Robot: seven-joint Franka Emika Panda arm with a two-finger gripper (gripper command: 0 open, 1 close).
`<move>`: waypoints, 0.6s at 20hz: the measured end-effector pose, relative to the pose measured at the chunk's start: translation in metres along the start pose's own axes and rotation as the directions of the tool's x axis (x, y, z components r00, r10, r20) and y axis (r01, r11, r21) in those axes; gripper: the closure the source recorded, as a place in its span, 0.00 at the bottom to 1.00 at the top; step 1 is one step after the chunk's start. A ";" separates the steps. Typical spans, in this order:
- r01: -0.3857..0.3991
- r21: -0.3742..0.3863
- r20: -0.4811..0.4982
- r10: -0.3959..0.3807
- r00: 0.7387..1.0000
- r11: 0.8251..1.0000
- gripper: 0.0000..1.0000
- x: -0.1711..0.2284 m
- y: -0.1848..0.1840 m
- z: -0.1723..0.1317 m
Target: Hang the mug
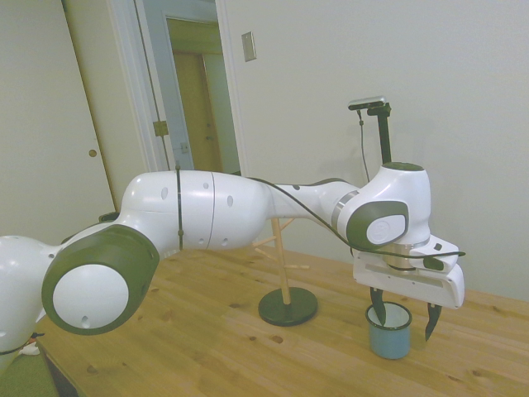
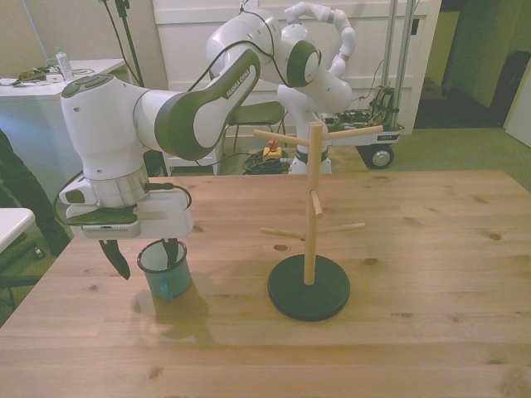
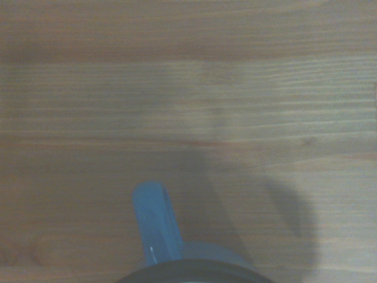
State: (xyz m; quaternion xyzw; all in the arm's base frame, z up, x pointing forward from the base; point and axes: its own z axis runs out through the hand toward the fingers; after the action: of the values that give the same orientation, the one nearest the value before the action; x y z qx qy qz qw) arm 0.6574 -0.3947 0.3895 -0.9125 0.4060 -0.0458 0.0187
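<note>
My gripper will release the light-blue mug (image 1: 389, 341) with its handle over a peg, and the mug will then tip sideways because the handle (image 3: 156, 221) sticks out from one side of the mug's body.
The light-blue mug (image 2: 163, 274) stands upright on the wooden table (image 2: 415, 249), toward the front view's left. My gripper (image 2: 143, 257) is low over it and open. One finger dips inside the mug's rim and the other hangs outside, on the front view's left. The side view shows the same: the mug (image 1: 390, 332) under the gripper (image 1: 404, 313), one finger in it and one beside it. In the wrist view the mug's handle (image 3: 156, 224) lies flat toward the camera above the blurred dark rim. The wooden rack (image 2: 311, 207) with a black base stands apart on the front view's right.
The rack's black base (image 1: 287, 306) sits a short way from the mug, and its pegs (image 2: 344, 133) stick out at several heights. A second robot arm (image 2: 315, 50) and a cart stand behind the table. A white desk (image 2: 33, 83) is at the front view's far left.
</note>
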 end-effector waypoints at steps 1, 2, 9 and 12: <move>0.000 0.000 0.001 0.000 1.000 1.000 1.00 -0.001 -0.001 0.001; 0.000 0.000 0.003 0.000 1.000 1.000 1.00 -0.001 -0.003 0.002; -0.007 0.002 0.004 0.007 1.000 1.000 1.00 -0.005 -0.011 0.000; -0.011 -0.001 0.013 0.011 1.000 1.000 1.00 -0.007 -0.008 0.005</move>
State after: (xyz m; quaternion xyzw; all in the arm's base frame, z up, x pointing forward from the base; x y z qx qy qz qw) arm 0.6592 -0.3842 0.3851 -0.9106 0.4108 -0.0395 0.0214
